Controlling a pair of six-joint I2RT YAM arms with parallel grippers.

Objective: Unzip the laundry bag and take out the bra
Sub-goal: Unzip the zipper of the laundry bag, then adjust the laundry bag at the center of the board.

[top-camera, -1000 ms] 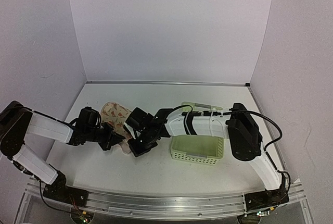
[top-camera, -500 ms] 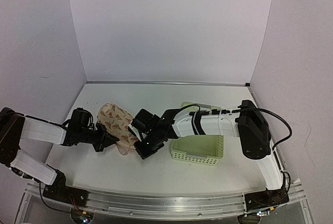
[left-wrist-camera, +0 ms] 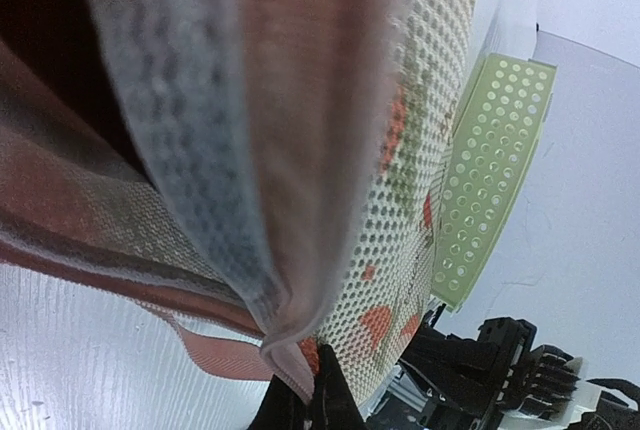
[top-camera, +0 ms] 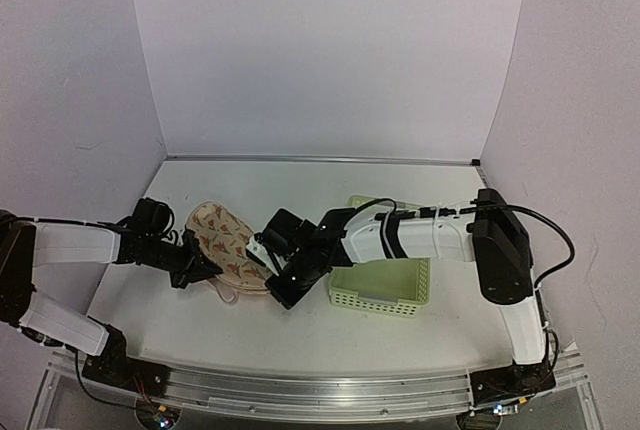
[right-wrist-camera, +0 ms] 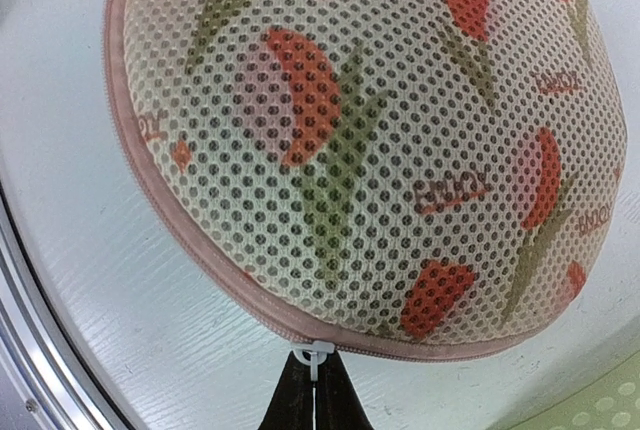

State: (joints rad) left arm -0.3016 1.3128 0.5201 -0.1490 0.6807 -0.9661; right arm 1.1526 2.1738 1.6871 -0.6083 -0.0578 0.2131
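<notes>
Next, my right gripper eases the zip pull back while my left gripper takes hold again of the laundry bag's rim, because my left gripper is pinching a thin stretched tip of the laundry bag.
The laundry bag is a cream mesh dome with red-and-green motifs, lying left of centre on the table. In the right wrist view it fills the frame, its pink zip running round the rim. My right gripper is shut on the small white zip pull at the near rim. From above, that right gripper sits at the bag's right side. My left gripper is shut on the bag's pale rim fabric at the left near side. The bra is hidden.
A pale green perforated basket stands just right of the right gripper, under the right forearm; it also shows behind the bag. A pink ribbon loop trails from the bag toward the near edge. White walls close in the table.
The bag has tipped from half upright to lying flatter and shifted slightly left. The left gripper drew back to the left with the rim; the right gripper slid right along the near rim.
</notes>
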